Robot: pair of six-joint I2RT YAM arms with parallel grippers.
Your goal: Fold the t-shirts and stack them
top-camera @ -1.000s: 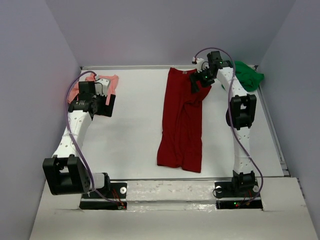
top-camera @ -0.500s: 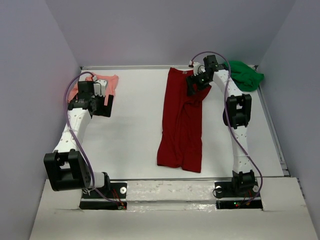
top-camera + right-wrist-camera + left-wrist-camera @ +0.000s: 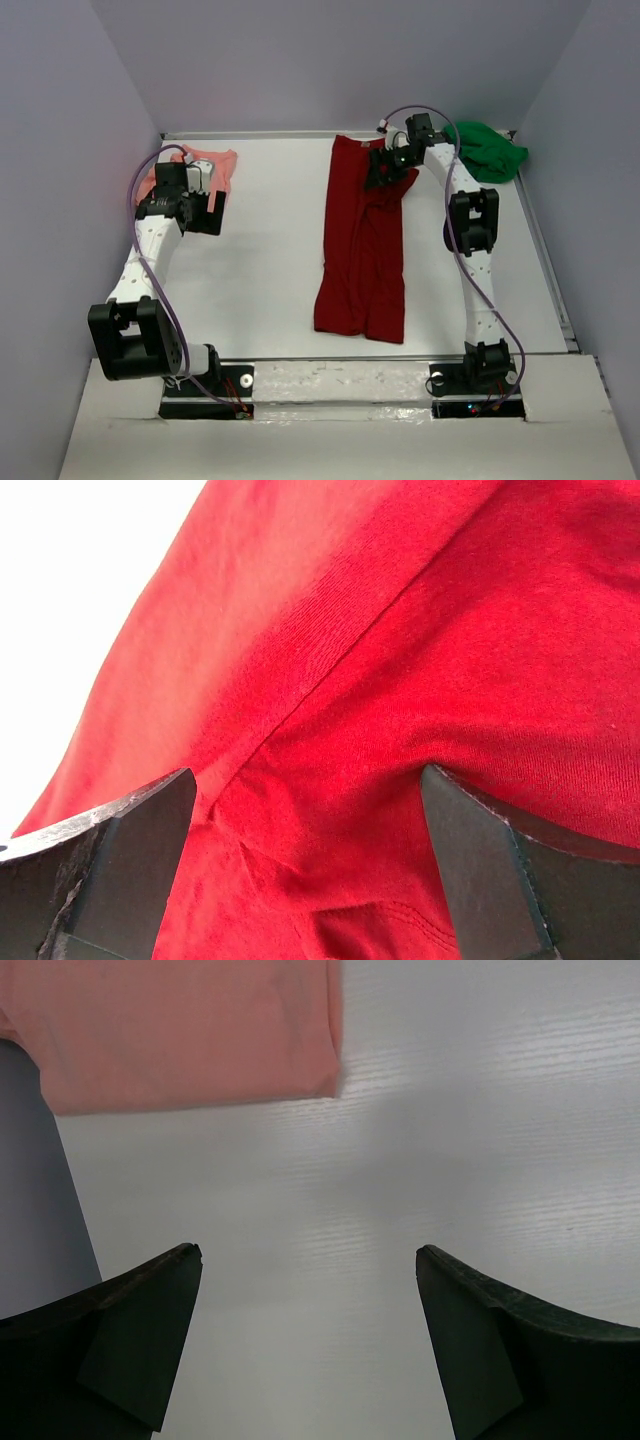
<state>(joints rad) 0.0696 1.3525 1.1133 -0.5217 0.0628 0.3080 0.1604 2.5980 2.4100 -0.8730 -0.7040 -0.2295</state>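
Observation:
I see the dark red t-shirt's near hem (image 3: 360, 333) close to the table's near edge, so next my right gripper moves its far part (image 3: 355, 163) farther away from my base before folding.
The dark red t-shirt (image 3: 362, 240) lies in a long folded strip down the middle of the table. My right gripper (image 3: 385, 170) is open and pressed on its far right part, dragging the cloth; in the right wrist view red cloth (image 3: 400, 680) fills the space between the spread jaws. The salmon pink t-shirt (image 3: 205, 165) lies folded in the far left corner, and its edge shows in the left wrist view (image 3: 190, 1030). My left gripper (image 3: 195, 205) is open and empty over bare table just near of it. The bright green t-shirt (image 3: 492, 150) lies bunched in the far right corner.
White table (image 3: 260, 270) enclosed by grey walls on three sides. A raised rim (image 3: 545, 260) runs along the right edge. The arm bases sit on a taped strip (image 3: 340, 385) at the near edge.
My right gripper has moved left, from the shirt's right sleeve area to over its upper body. My left gripper has drawn slightly back toward the pink shirt.

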